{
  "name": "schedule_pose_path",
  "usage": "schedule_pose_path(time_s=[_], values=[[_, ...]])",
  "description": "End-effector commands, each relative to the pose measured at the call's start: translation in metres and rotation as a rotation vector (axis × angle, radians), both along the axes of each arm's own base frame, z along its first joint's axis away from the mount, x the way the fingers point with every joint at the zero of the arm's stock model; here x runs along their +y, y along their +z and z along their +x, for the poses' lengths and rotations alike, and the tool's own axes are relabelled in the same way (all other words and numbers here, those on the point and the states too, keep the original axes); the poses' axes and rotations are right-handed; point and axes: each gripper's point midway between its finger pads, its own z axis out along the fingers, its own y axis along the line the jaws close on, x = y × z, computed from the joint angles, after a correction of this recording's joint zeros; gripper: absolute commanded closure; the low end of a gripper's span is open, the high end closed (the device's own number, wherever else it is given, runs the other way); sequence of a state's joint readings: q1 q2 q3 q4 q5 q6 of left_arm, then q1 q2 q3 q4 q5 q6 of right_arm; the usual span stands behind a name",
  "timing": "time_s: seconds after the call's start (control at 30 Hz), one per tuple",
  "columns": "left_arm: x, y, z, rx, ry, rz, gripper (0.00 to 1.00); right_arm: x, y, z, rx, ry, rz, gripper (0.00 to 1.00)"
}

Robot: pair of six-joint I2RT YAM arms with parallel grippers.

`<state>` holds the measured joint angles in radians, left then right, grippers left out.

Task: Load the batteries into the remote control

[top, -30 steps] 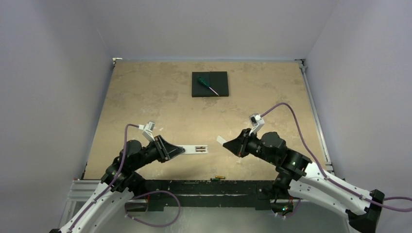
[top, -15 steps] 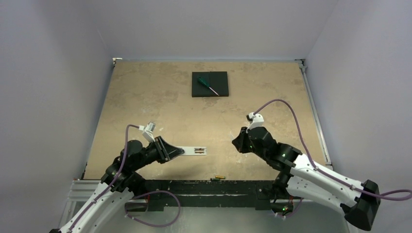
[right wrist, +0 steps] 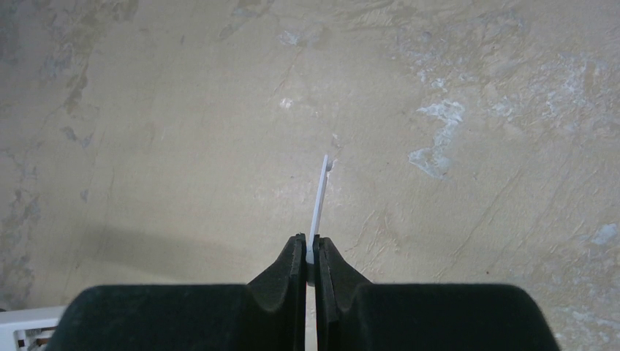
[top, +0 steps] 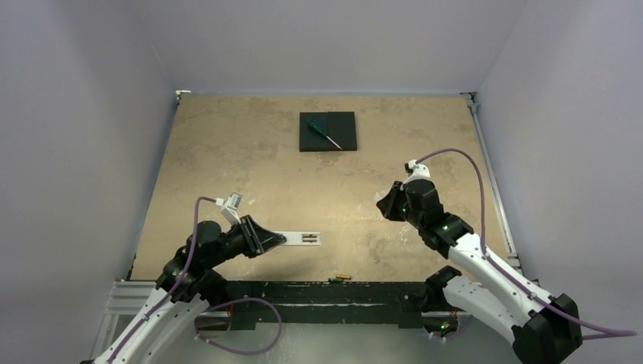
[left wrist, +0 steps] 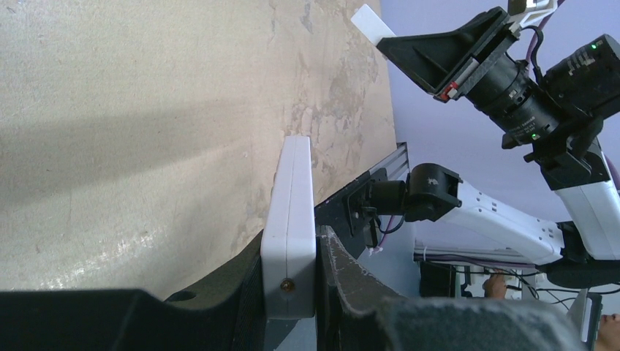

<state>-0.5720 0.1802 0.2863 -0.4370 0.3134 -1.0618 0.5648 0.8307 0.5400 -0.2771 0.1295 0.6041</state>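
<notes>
My right gripper is lowering the white cover strip (right wrist: 319, 194) over clear table (right wrist: 398, 201), away from the remote control. It should keep lowering the cover strip and let go of it there.
My left gripper (top: 265, 236) is shut on one end of the white remote control (top: 297, 238), which juts out to the right just above the table. Dark batteries (top: 309, 239) sit in its open compartment. The left wrist view shows the remote control (left wrist: 291, 212) edge-on between the fingers (left wrist: 343, 270). A loose battery (top: 343, 277) lies by the table's near edge. My right gripper (right wrist: 312, 245) is shut on a thin white cover strip (right wrist: 319, 197), held edge-on over bare table. From above, the right gripper (top: 384, 205) is well right of the remote.
A black square pad (top: 327, 131) at the back centre carries a green-handled screwdriver (top: 324, 135). The table's metal front rail (top: 318, 292) runs between the arm bases. Grey walls close in the left, back and right sides.
The right arm has swung right and back, away from the remote, carrying the cover strip and turning its wrist. The left arm and the remote have barely moved.
</notes>
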Motion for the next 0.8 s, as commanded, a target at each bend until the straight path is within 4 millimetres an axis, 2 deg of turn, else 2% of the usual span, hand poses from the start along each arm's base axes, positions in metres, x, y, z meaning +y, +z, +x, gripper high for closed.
schedule_pose_path(time_s=[0.0,0.43,0.77], values=[[0.0,0.026,-0.001,-0.067,-0.008,-0.031,1.0,-0.002,-0.005,0.009,0.003,0.028,0.047,1.0],[0.001,0.025,-0.003,-0.064,-0.011,-0.027,1.0,-0.028,-0.042,0.023,0.11,-0.027,0.153,1.0],[0.001,0.023,-0.004,-0.061,-0.015,-0.026,1.0,-0.044,-0.06,0.026,0.159,-0.061,0.262,1.0]])
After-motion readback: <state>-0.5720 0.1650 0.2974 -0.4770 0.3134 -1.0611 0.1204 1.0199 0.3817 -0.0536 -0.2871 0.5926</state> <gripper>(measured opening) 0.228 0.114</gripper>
